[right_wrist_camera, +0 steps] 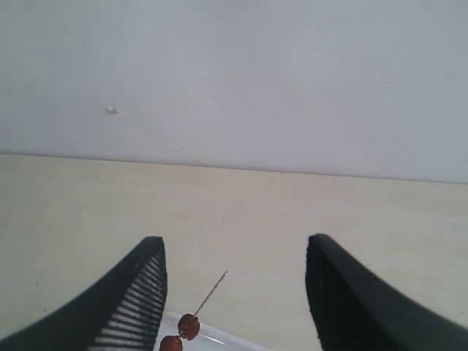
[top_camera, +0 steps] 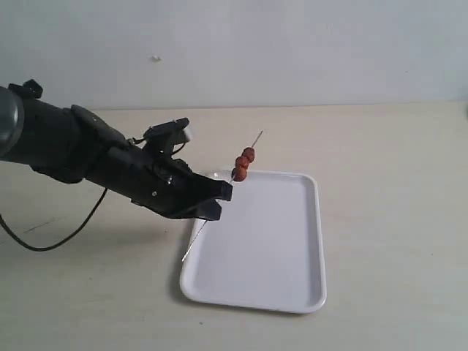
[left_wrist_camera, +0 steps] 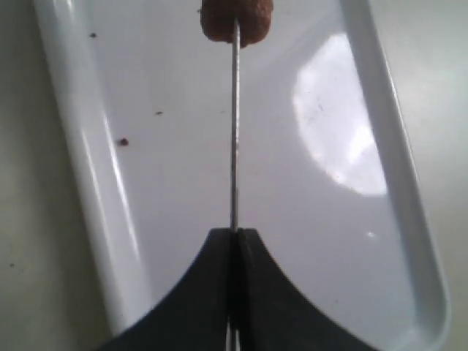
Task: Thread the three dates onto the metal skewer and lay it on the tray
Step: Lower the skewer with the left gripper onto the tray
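The skewer slants across the tray's rim, dates at the tray's far edge (top_camera: 242, 164), so next my left gripper draws it toward the tray's middle (top_camera: 257, 238) before lowering it.
My left gripper (top_camera: 223, 197) is shut on the thin metal skewer (top_camera: 255, 141), holding it tilted above the near left part of the white tray (top_camera: 292, 241). Three reddish-brown dates (top_camera: 243, 164) sit threaded on the skewer's upper half, close together. In the left wrist view the rod (left_wrist_camera: 234, 131) runs from my closed left gripper (left_wrist_camera: 235, 232) up to a date (left_wrist_camera: 237, 20), with the tray (left_wrist_camera: 80, 161) beneath. My right gripper (right_wrist_camera: 235, 252) is open and empty, well above the scene; the skewer tip (right_wrist_camera: 214, 289) and two dates (right_wrist_camera: 188, 326) show between its fingers, far off.
The beige tabletop (top_camera: 387, 168) surrounds the tray. A black cable (top_camera: 58, 238) trails from the left arm at the left. Small dark crumbs (left_wrist_camera: 123, 142) lie on the tray floor. A pale wall (top_camera: 292, 51) stands behind the table.
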`<move>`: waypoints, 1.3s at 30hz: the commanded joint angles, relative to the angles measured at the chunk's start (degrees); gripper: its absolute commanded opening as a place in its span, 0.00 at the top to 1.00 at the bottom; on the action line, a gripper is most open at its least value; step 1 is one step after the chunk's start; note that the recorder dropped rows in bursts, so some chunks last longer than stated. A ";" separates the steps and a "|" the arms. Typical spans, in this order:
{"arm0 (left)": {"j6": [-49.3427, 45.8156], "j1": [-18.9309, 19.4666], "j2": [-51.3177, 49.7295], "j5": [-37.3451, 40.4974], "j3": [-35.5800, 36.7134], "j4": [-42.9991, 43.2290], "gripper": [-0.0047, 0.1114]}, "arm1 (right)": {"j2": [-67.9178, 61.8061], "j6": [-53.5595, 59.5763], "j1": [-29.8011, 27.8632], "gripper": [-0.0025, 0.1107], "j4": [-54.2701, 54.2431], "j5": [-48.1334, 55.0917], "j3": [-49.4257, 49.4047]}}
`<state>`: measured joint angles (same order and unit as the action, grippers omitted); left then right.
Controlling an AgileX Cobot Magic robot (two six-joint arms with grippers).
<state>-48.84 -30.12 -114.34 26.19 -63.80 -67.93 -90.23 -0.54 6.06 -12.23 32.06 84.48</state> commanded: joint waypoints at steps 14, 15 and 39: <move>7.76 -14.64 1.67 -14.09 1.27 -6.10 0.96 | 0.40 0.54 -0.03 0.49 1.79 3.35 -0.16; 8.67 -14.64 1.67 -14.09 1.53 -6.10 0.96 | 0.40 0.54 -0.03 0.49 1.79 3.47 -0.16; 17.40 -14.64 -1.19 -16.81 3.64 -6.35 0.96 | 0.40 0.54 -0.03 0.49 -0.66 4.45 -0.16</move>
<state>-32.39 -44.60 -114.53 8.85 -59.89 -73.92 -90.23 -0.54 6.06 -12.64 36.47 84.48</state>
